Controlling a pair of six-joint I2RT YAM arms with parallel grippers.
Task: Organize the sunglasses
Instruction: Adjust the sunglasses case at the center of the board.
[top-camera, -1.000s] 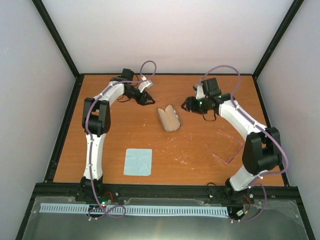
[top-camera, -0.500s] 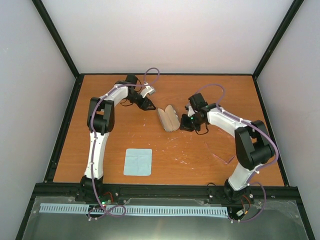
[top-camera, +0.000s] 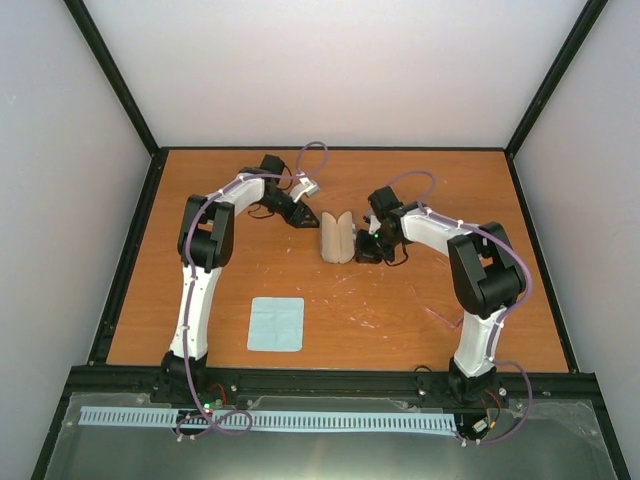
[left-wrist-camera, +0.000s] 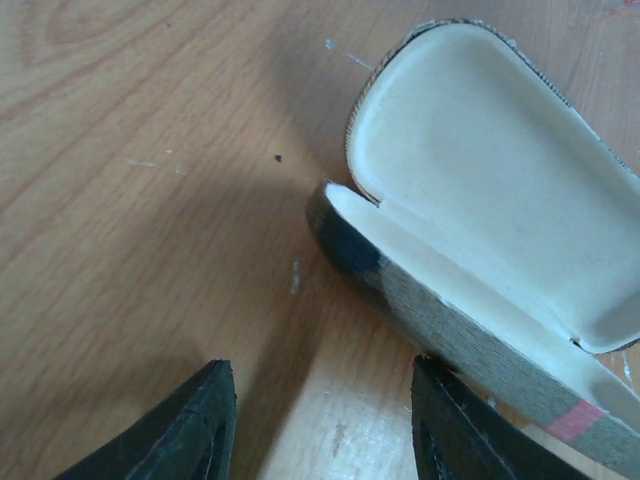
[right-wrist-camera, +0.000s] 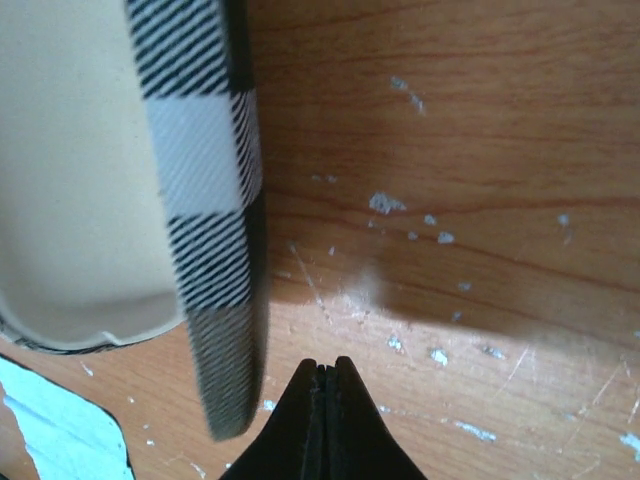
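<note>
The open case's hinge (top-camera: 338, 238) points away from the robot, so the right gripper should go round to the case's near end (top-camera: 338, 261) and swing the case crosswise.
The grey-tan case (top-camera: 338, 236) lies open in the middle of the table, its cream lining bare. My left gripper (top-camera: 303, 218) is open and empty, just left of the case (left-wrist-camera: 480, 170); its right finger (left-wrist-camera: 440, 430) is close to the case's wall. My right gripper (top-camera: 368, 250) is shut and empty, low over the table at the case's right side. In the right wrist view its tips (right-wrist-camera: 322, 372) sit just right of the case's checked edge (right-wrist-camera: 205, 180). The sunglasses (top-camera: 447, 318) show only as a faint pinkish outline at the front right, near the right arm's base.
A pale blue square cloth (top-camera: 276, 323) lies at the front left; its corner shows in the right wrist view (right-wrist-camera: 55, 430). Black frame rails edge the table. The wood around the right gripper is scratched and flecked with white.
Both arms have closed in on the case, the left from the back left, the right from the back right and down. The case has turned a little more upright in the top view.
</note>
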